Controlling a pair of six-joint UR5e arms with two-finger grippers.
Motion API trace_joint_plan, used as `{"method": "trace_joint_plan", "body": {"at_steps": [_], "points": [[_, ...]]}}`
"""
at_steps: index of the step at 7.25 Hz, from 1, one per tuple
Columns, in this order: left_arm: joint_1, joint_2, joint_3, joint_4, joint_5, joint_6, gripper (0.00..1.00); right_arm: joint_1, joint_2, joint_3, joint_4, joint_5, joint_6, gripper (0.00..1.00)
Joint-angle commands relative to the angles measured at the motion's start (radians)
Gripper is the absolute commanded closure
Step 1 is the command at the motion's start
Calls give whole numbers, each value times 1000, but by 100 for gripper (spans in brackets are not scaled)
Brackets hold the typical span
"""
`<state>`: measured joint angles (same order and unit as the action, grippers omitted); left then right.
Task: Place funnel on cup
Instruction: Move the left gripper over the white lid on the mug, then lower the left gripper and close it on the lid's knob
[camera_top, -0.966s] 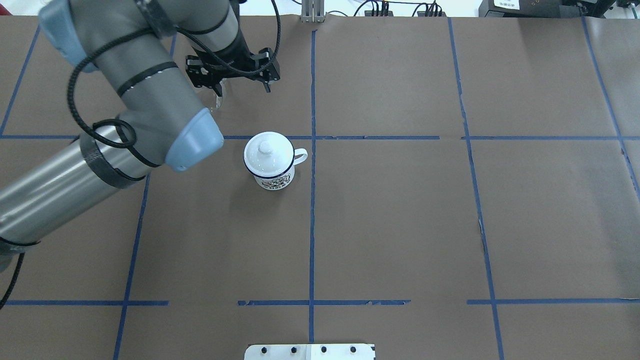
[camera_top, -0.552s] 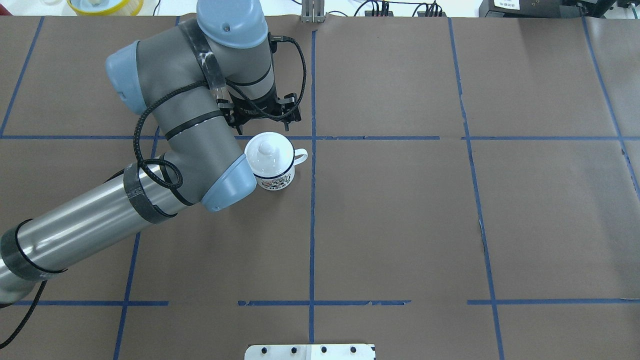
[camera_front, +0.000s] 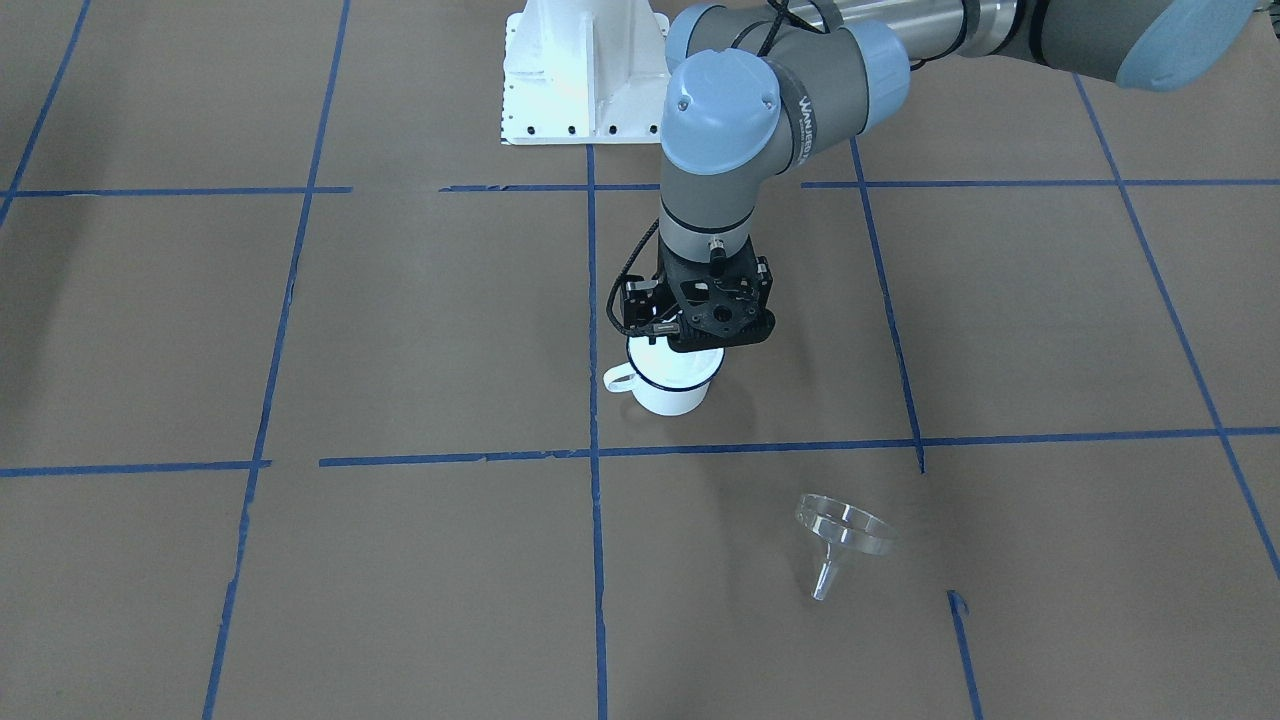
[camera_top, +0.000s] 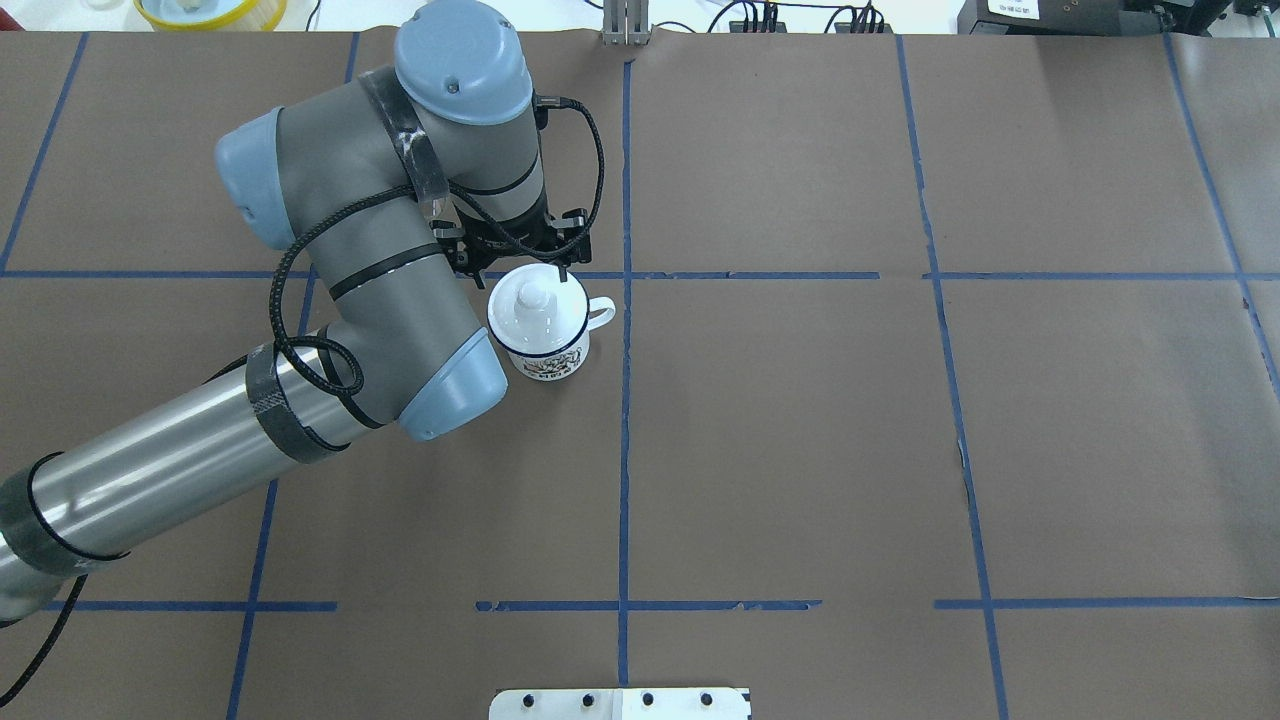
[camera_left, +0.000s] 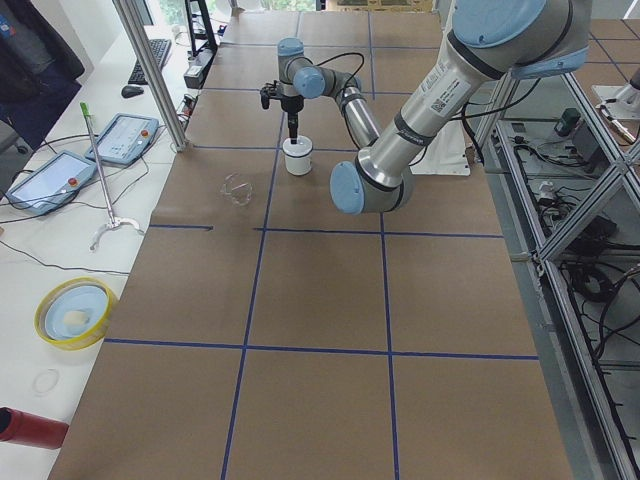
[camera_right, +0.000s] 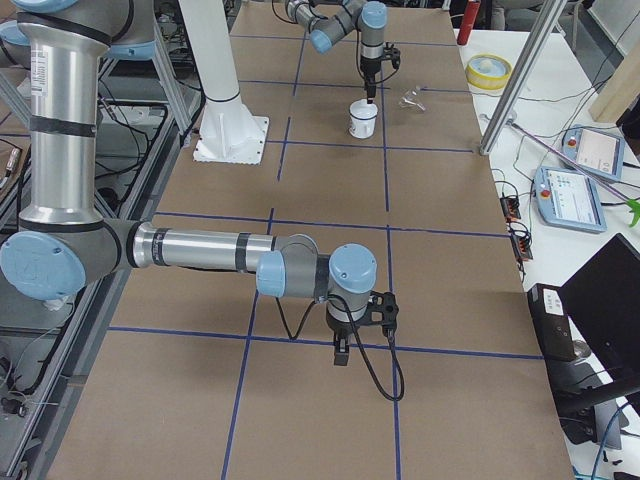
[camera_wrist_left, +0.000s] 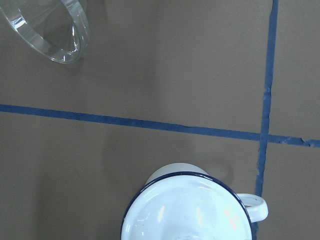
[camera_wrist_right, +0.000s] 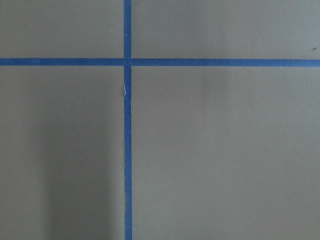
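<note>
The white lid (camera_wrist_left: 186, 212) only sits inside the cup's blue rim (camera_wrist_left: 187, 174), so the lid will come away and the cup will stay standing when the robot lifts.
The cup (camera_top: 545, 345) is a white enamel mug with a blue rim, and a white knobbed lid (camera_top: 533, 300) sits on it. It also shows in the front view (camera_front: 672, 392) and the left wrist view (camera_wrist_left: 187, 212). My left gripper (camera_top: 520, 272) is open and empty, pointing down just above the mug's far rim. The clear funnel (camera_front: 843, 535) lies on its side on the table, apart from the mug, and shows at the top left of the left wrist view (camera_wrist_left: 47, 27). The arm hides it in the overhead view. My right gripper (camera_right: 340, 352) hangs over bare table far from both; I cannot tell its state.
Brown paper with a grid of blue tape lines (camera_top: 624, 450) covers the table. The white robot base (camera_front: 585, 75) stands at the near edge. A yellow bowl (camera_left: 72, 313) and a red can (camera_left: 25, 428) lie off the table's far edge, towards the left.
My left arm has swung from beside the funnel at the far left toward me and to the right. Its open gripper is now over the mug's far rim. The funnel stayed on the table.
</note>
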<state>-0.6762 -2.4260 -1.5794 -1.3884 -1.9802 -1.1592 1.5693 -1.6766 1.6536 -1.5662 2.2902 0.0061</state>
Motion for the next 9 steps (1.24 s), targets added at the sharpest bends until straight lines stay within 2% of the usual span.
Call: {"method": "trace_joint_plan", "body": {"at_steps": [1,9], "points": [[21,1,-1,-23,-2,-4,30,0,0,0,0,0,0,0],[29,36,-28,-41,18,-4,31,0,0,0,0,0,0,0]]}}
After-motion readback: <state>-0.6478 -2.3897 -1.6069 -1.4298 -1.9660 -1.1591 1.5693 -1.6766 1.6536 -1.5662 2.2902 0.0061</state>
